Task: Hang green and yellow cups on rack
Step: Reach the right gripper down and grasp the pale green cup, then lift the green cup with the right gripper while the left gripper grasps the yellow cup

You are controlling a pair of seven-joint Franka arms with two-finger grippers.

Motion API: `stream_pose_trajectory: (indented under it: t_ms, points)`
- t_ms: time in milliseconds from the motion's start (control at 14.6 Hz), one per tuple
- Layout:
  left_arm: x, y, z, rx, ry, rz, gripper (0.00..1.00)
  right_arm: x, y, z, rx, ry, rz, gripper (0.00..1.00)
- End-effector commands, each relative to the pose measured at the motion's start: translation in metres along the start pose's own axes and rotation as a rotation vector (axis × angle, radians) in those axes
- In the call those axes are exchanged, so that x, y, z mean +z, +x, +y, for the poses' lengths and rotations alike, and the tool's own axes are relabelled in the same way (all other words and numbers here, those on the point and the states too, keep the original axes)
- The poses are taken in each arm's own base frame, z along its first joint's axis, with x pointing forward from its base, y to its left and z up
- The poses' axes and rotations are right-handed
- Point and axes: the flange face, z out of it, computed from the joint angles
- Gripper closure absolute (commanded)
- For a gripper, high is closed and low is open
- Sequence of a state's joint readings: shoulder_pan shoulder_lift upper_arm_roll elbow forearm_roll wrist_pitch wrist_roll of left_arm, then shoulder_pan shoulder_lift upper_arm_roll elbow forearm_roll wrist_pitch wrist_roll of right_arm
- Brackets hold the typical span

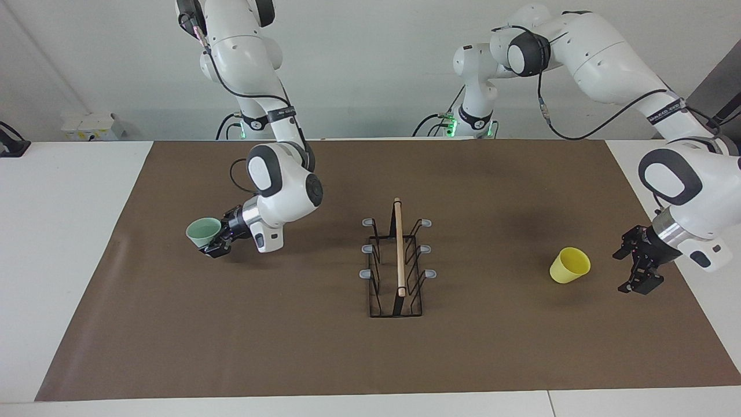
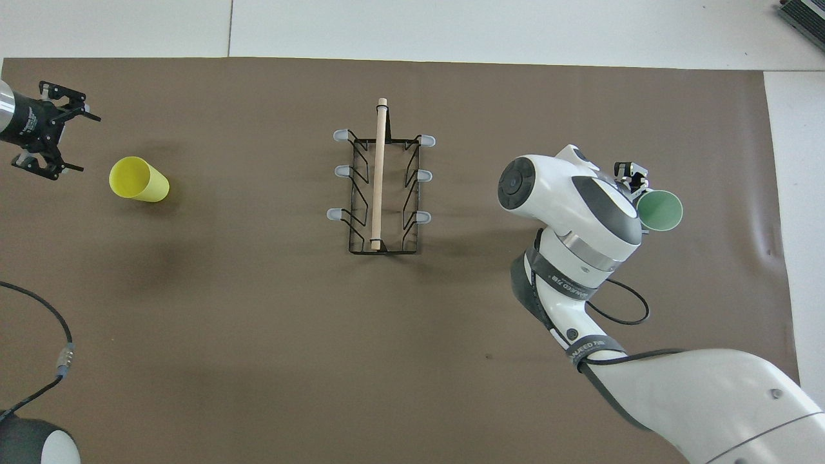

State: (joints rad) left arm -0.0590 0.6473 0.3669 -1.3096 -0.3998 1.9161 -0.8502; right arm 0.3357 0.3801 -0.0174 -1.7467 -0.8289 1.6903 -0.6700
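My left gripper should bring its open fingers, now aimed off-centre, into line with the yellow cup's opening before I move in to straddle the cup's sides.
The rack stands in the middle of the brown mat, and its grey-tipped pegs are bare; it also shows in the overhead view. My right gripper is closed around the sides of the mint green cup and holds it tilted low over the mat, toward the right arm's end; the overhead view shows the gripper and the cup. The yellow cup stands upright on the mat. My left gripper is open and empty beside its mouth, apart from it.
White tabletop borders the mat on three sides. A white box sits at the table's edge nearer the robots, at the right arm's end. A black cable hangs over the mat at the left arm's end.
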Motion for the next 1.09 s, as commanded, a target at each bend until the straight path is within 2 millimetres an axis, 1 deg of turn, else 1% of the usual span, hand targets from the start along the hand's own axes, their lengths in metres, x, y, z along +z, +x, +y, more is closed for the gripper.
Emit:
stream_pose_trajectory:
  t_ms: [0, 68, 137, 205, 273, 341, 410, 478, 546, 615, 683, 751, 820, 888, 956, 1024]
  points:
    - [0.010, 0.002, -0.021, -0.072, -0.007, -0.028, 0.00, -0.048, -0.048, 0.025, 0.051, 0.080, 0.122, 1.00]
    - [0.011, 0.005, -0.028, -0.092, -0.020, -0.035, 0.00, -0.063, -0.060, 0.031, 0.077, 0.101, 0.175, 1.00]
    - [0.018, 0.006, -0.035, -0.133, -0.039, -0.068, 0.00, -0.076, -0.069, 0.035, 0.103, 0.120, 0.230, 1.00]
    - [0.022, 0.003, -0.045, -0.180, -0.037, -0.097, 0.00, -0.088, -0.078, 0.037, 0.131, 0.137, 0.286, 1.00]
    - [0.026, -0.001, -0.053, -0.227, -0.024, -0.117, 0.00, -0.095, -0.080, 0.037, 0.144, 0.155, 0.326, 1.00]
    - [0.027, -0.003, -0.057, -0.269, -0.022, -0.128, 0.00, -0.102, -0.085, 0.036, 0.167, 0.176, 0.372, 1.00]
    - [0.025, -0.006, -0.055, -0.284, -0.024, -0.130, 0.00, -0.106, -0.091, 0.035, 0.215, 0.224, 0.436, 1.00]
    - [0.027, -0.018, -0.048, -0.288, -0.021, -0.132, 0.00, -0.103, -0.098, 0.040, 0.272, 0.283, 0.525, 1.00]
    - [0.028, -0.019, -0.046, -0.357, -0.031, -0.130, 0.00, -0.112, -0.098, 0.044, 0.304, 0.311, 0.639, 1.00]
    - [0.022, -0.014, -0.044, -0.416, -0.056, -0.137, 0.00, -0.121, -0.100, 0.047, 0.332, 0.325, 0.719, 1.00]
    - [0.020, -0.012, -0.044, -0.425, -0.071, -0.161, 0.00, -0.126, -0.104, 0.047, 0.368, 0.341, 0.755, 1.00]
    - [0.018, -0.004, -0.048, -0.447, -0.082, -0.177, 0.00, -0.129, -0.108, 0.048, 0.413, 0.379, 0.784, 1.00]
    - [0.018, 0.006, -0.054, -0.468, -0.083, -0.185, 0.00, -0.136, -0.110, 0.047, 0.449, 0.421, 0.833, 1.00]
    - [0.022, 0.013, -0.061, -0.487, -0.070, -0.211, 0.00, -0.141, -0.110, 0.047, 0.478, 0.453, 0.891, 1.00]
    - [0.026, 0.026, -0.066, -0.512, -0.062, -0.238, 0.00, -0.146, -0.112, 0.049, 0.496, 0.474, 0.942, 1.00]
    - [0.031, 0.044, -0.071, -0.536, -0.054, -0.269, 0.00, -0.146, -0.115, 0.053, 0.523, 0.491, 0.985, 1.00]
